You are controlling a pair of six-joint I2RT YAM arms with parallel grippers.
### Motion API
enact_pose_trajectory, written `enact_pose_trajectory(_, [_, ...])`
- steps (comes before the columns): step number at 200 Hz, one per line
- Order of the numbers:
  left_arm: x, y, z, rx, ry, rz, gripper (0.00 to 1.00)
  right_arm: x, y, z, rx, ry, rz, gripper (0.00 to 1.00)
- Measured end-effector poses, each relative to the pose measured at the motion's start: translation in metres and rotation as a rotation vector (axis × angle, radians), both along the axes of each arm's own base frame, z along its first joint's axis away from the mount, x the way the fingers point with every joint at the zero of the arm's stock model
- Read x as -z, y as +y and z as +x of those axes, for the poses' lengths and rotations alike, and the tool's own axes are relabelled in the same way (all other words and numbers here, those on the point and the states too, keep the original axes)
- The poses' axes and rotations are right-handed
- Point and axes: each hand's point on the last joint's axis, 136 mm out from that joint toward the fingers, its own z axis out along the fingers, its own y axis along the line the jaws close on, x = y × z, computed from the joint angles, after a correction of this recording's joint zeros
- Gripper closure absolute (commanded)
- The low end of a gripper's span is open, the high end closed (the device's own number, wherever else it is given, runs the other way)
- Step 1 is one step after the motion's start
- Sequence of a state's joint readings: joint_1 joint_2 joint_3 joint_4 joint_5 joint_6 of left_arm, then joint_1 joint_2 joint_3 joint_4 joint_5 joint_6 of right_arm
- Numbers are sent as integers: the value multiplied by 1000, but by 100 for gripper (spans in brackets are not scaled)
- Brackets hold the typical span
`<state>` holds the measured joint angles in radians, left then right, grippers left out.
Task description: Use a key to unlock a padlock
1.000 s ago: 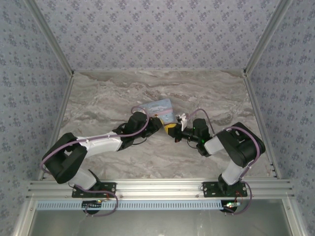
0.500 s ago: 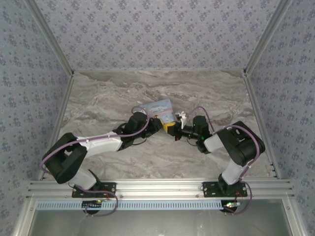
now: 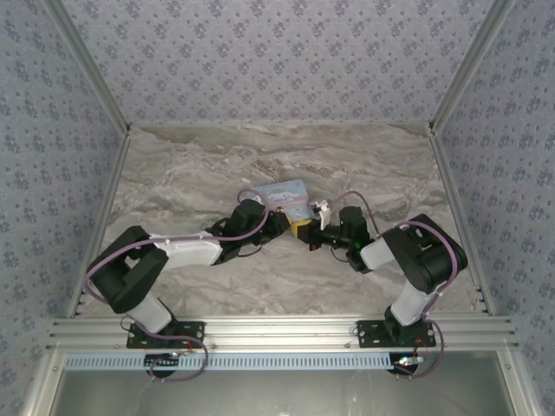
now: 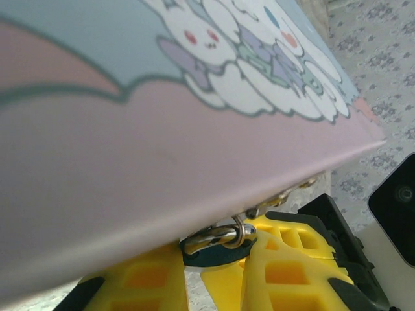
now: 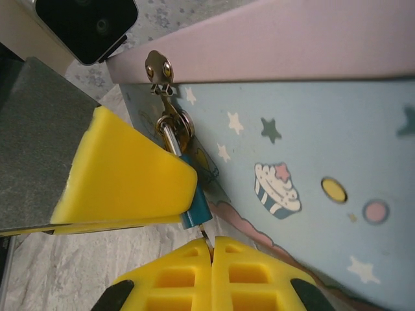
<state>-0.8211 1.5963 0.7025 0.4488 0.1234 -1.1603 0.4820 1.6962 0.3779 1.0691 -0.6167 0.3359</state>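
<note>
The tin sits crooked with its lid edge (image 4: 162, 240) over my left gripper's fingers, so my left gripper should open, let the tin settle and take the padlock (image 5: 197, 211) squarely.
The small teal padlock (image 5: 195, 210) hangs by its metal shackle (image 5: 170, 133) from the hasp of a light-blue cartoon tin (image 5: 311, 162). My left gripper (image 4: 217, 262) is shut on the padlock (image 4: 214, 251), one yellow finger on each side of its body. My right gripper (image 5: 211, 249) is shut on the thin dark key (image 5: 204, 233), whose tip meets the padlock's bottom end. In the top view the left gripper (image 3: 293, 223) and the right gripper (image 3: 314, 236) meet at the tin's near right corner (image 3: 299, 208).
The tin (image 3: 279, 192) lies mid-table on the marbled surface (image 3: 191, 182). Patterned walls and metal rails (image 3: 113, 165) close in the table on three sides. The left gripper's yellow finger (image 5: 123, 175) sits right beside the right gripper's fingers.
The left arm's elbow and forearm have shifted right, closer to the tin. The right gripper has edged slightly. Both grips hold as before.
</note>
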Motion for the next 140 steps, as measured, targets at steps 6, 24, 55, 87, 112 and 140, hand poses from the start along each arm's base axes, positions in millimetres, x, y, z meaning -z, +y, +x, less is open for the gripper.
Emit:
enact_pose_trajectory(6, [2,-1,0,3,5,3,83,3,-1,-1,4,7,-4,100])
enact_pose_trajectory(24, [11,-5,-2,21,20,12,81,12,-5,-4,20,33,-14,100])
enact_pose_trajectory(55, [20,-10,-2,44,35,17,68,21,-10,-6,39,66,-21,100])
enact_pose_trajectory(87, [22,-9,1,40,26,27,55,29,-17,-3,76,114,-38,100])
enact_pose_trajectory(112, [22,-6,5,32,11,36,48,35,-21,-4,107,156,-48,100])
enact_pose_trajectory(140, [12,-4,5,31,-14,28,42,31,-22,-6,124,181,-43,100])
